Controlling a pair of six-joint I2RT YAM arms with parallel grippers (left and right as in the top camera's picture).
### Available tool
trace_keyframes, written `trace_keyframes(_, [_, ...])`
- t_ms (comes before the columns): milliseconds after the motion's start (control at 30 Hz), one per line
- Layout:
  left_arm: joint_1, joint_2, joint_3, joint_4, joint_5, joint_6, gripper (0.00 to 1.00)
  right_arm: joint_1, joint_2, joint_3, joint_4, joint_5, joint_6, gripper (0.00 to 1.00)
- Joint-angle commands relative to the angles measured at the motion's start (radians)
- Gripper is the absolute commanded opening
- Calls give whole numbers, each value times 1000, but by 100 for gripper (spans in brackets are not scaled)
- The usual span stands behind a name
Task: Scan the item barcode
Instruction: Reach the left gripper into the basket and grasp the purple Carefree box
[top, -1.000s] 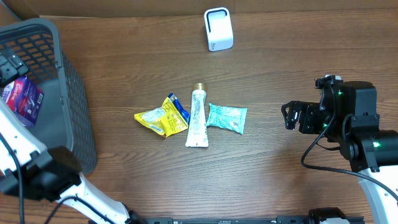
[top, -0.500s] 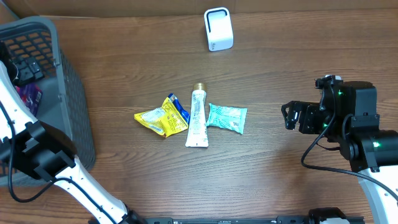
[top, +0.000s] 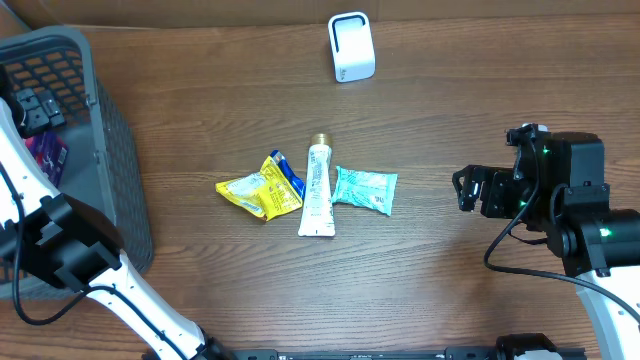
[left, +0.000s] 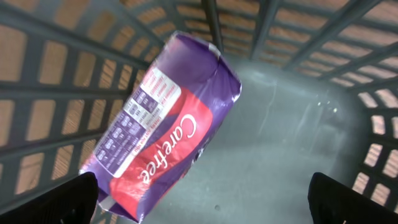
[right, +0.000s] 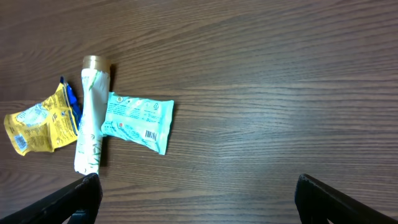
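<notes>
The Carefree pack lies slanted (left: 118, 180) next to the basket's side, off-centre below the robot's open left gripper, so the robot needs to centre the fingers over the pack (left: 163, 127) first and then close on it.
A purple and red Carefree pack (left: 161, 130) lies tilted on the floor of the grey basket (top: 120, 170). In the overhead view the pack (top: 48, 155) is partly hidden by my left arm. My left gripper (left: 202, 199) hangs open above it, with the pack's lower corner beside the left fingertip (left: 81, 196) and nothing held. The white scanner (top: 351, 47) stands at the table's far edge. My right gripper (right: 199, 193) is open over bare wood at the right (top: 470, 188), well apart from the items.
In the table's middle lie a yellow packet (top: 258, 187), a white tube with a gold cap (top: 318, 187) and a teal pack (right: 137, 121) with its barcode facing up. The basket's tall slatted walls (left: 56, 74) surround the left gripper.
My left arm has swung over the basket, and more of the purple pack is now behind it. The right arm and the table items have not moved.
</notes>
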Motion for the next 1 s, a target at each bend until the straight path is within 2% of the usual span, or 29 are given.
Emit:
trace_keyframes(0, [22,24,-56,-2,-22,23,100,5,-1,18,5,-5,-5,100])
trace_keyframes(400, [56,24,-105,36,-25,23,100,5,-1,18,3,-6,-5,100])
trace_keyframes(733, [55,24,-105,135,-22,24,100,5,-1,18,-4,-6,-5,100])
trace_keyframes(967, [55,36,-107,142,-20,106,100,5,-1,18,-7,-6,-5,100])
